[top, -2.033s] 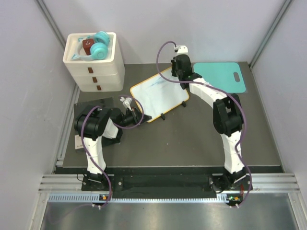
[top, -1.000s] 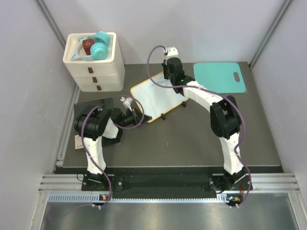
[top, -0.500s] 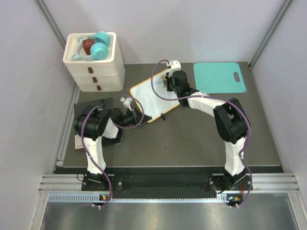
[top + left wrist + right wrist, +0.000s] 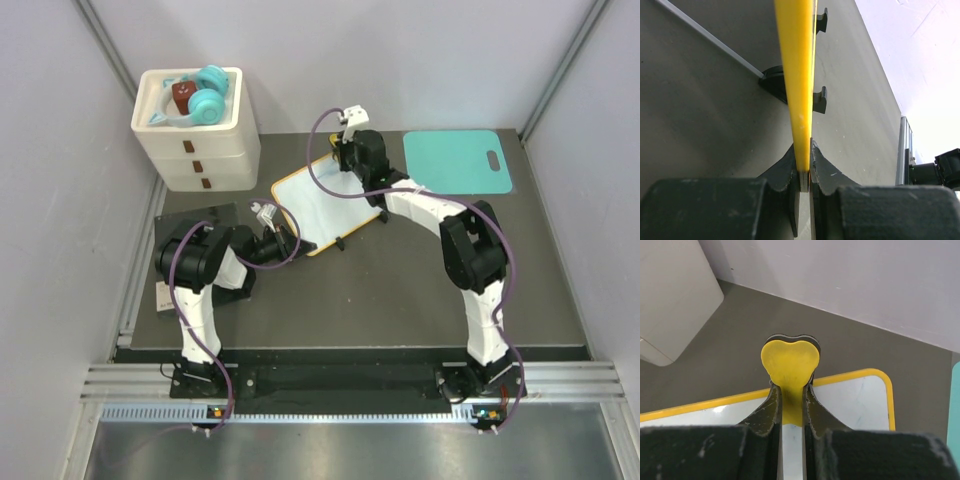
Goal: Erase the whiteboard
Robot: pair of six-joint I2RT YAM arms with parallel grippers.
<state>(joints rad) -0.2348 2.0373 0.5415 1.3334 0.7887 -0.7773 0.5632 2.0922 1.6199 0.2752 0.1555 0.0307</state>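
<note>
The eraser reaches out beyond the whiteboard's far yellow frame (image 4: 824, 380), so next my right gripper draws the eraser back across the white surface (image 4: 345, 206) to wipe off the marks.
The whiteboard (image 4: 322, 202), white with a yellow frame and small black feet, lies skewed at the table's centre back. My left gripper (image 4: 290, 241) is shut on the frame at the board's near-left edge. In the left wrist view the yellow frame (image 4: 797, 75) runs edge-on into the left gripper (image 4: 805, 167). My right gripper (image 4: 344, 160) is over the board's far edge, shut on a yellow heart-shaped eraser (image 4: 790, 360). In the right wrist view that gripper (image 4: 790, 390) holds the eraser across the frame, the white surface (image 4: 855, 400) bearing only faint marks.
A white drawer unit (image 4: 200, 150) with teal items on top stands at the back left. A teal mat (image 4: 458, 160) with a handle hole lies at the back right. A black square pad (image 4: 195, 218) lies under the left arm.
My right gripper has carried the eraser leftward along the board's far edge, dipped onto the surface, then moved back to the edge. The blue streak there has faded. The left arm has not moved.
</note>
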